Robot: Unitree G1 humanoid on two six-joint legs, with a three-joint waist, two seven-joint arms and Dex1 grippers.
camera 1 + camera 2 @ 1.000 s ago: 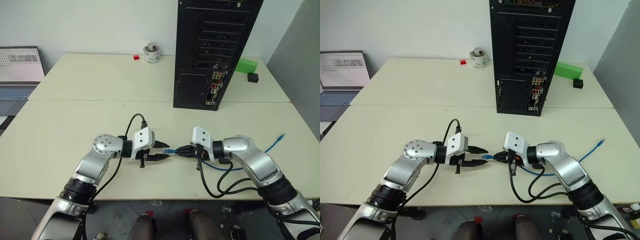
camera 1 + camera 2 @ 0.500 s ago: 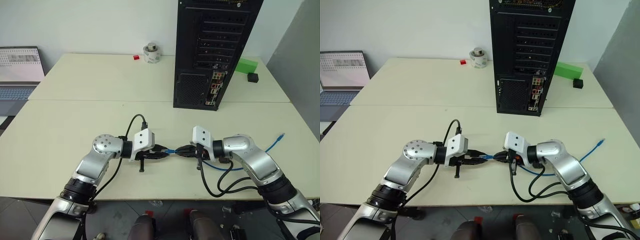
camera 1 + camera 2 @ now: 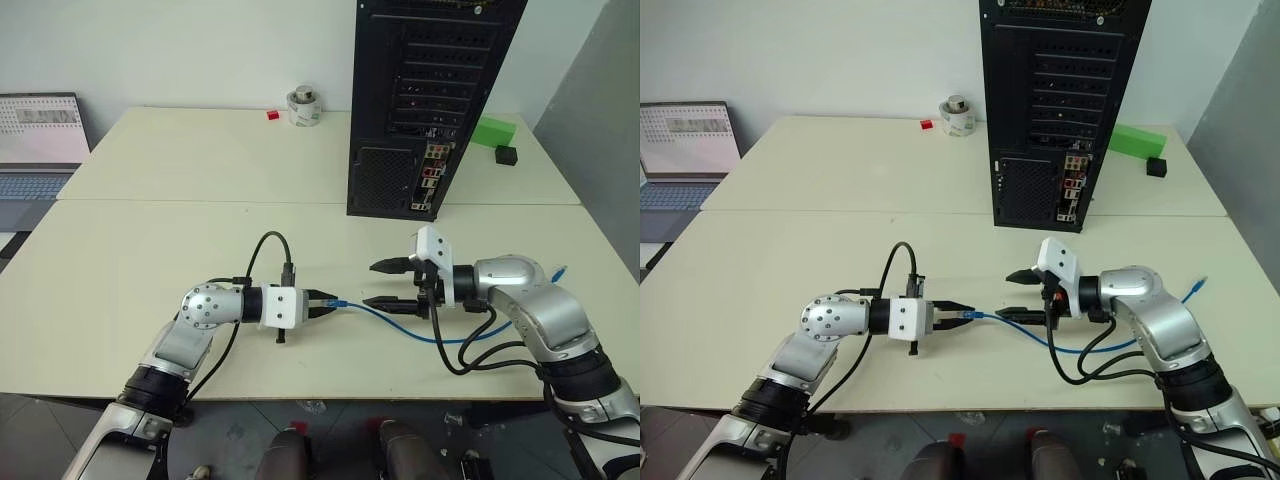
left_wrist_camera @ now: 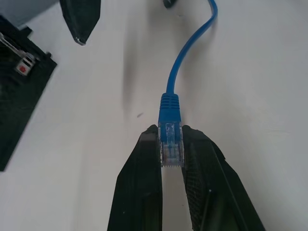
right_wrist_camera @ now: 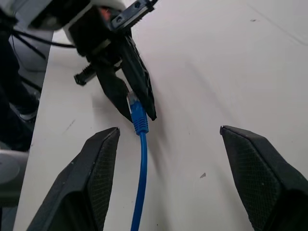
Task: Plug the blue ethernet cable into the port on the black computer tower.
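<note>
The robot's left gripper is covering the clear plug's tip (image 3: 331, 303), so next the right gripper grabs the blue ethernet cable (image 3: 348, 304) behind the plug before taking it to the port.
The blue ethernet cable (image 3: 400, 322) lies on the pale table, trailing off to the right. One clear plug (image 4: 171, 144) is pinched between the black fingers of my left gripper (image 3: 325, 298), which is shut on it and points right, near the table's front. My right gripper (image 3: 382, 283) faces it from a short way off, a little above the table. It is open, with the cable passing beneath it and nothing between its fingers. The cable's other plug (image 3: 562, 270) rests at the right. The black computer tower (image 3: 420, 100) stands behind, its rear with coloured ports (image 3: 430, 175) turned toward me.
A laptop (image 3: 40, 140) sits at the far left. A tape roll (image 3: 303, 105) and a small red block (image 3: 272, 115) lie at the back, left of the tower. A green block (image 3: 492, 130) and a small black box (image 3: 506, 154) lie to its right.
The left gripper closed on the plug and rolled its wrist. The right gripper let go of the cable, opened wide and drew back up and to the right.
</note>
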